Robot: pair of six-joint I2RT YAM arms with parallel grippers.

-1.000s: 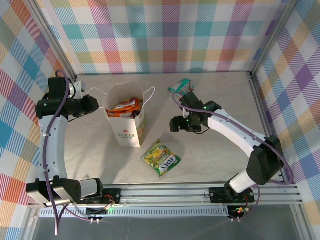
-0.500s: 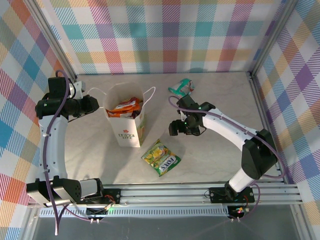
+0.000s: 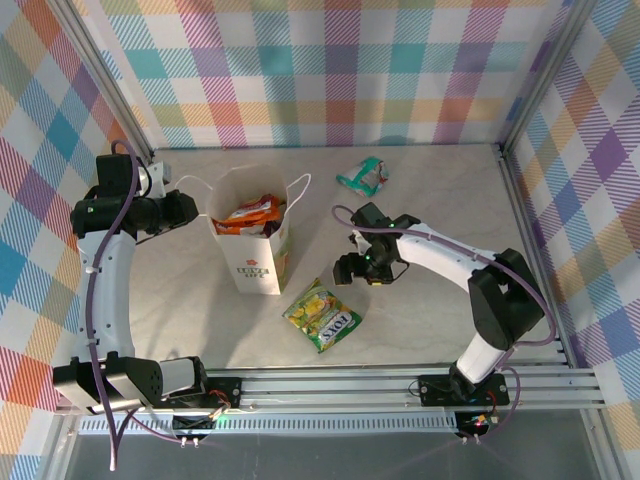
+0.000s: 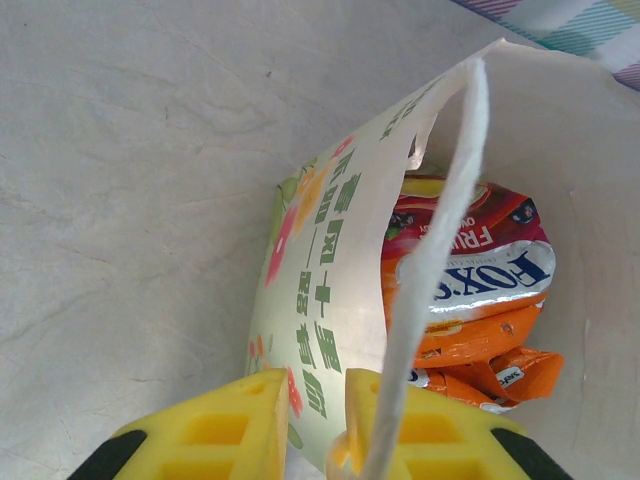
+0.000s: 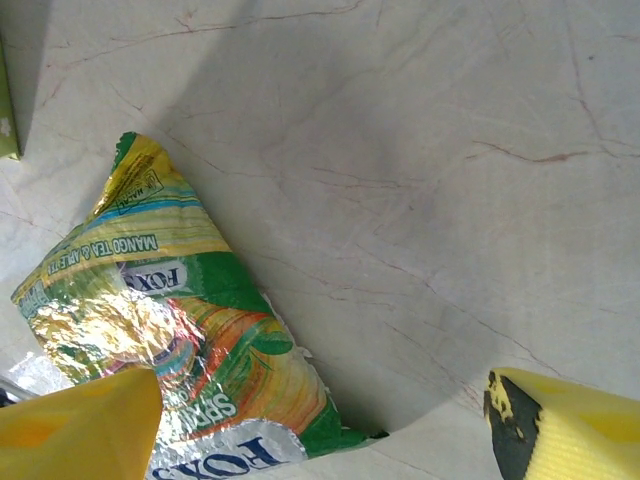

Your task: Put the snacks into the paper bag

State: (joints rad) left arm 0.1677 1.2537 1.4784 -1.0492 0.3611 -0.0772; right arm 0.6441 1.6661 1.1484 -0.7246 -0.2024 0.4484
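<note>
The green-yellow packet is lying clear of the paper bag (image 3: 258,270), so my right gripper should keep moving its open fingers down over the packet's middle (image 3: 322,315) until they are on both sides of it.
The white paper bag (image 3: 258,262) stands upright at centre left, mouth open. My left gripper (image 3: 190,210) is shut on its left wall (image 4: 330,290), one yellow finger (image 4: 210,430) outside and one inside. Red and orange snacks (image 4: 470,280) lie inside the bag (image 3: 250,213). A green-yellow packet (image 3: 322,316) lies flat on the table in front of the bag. My right gripper (image 3: 350,268) hovers open just up and right of it. In the right wrist view the packet (image 5: 170,330) lies by the left finger (image 5: 80,425). A teal packet (image 3: 362,175) lies at the back.
The marble-look table (image 3: 430,320) is fenced by metal frame posts (image 3: 515,190) and checked walls. The bag's cord handle (image 4: 440,250) hangs across the left wrist view. A rail (image 3: 330,385) runs along the near edge.
My right gripper has moved towards the near left, closer to the green-yellow packet, staying open. The left gripper and the bag have not moved.
</note>
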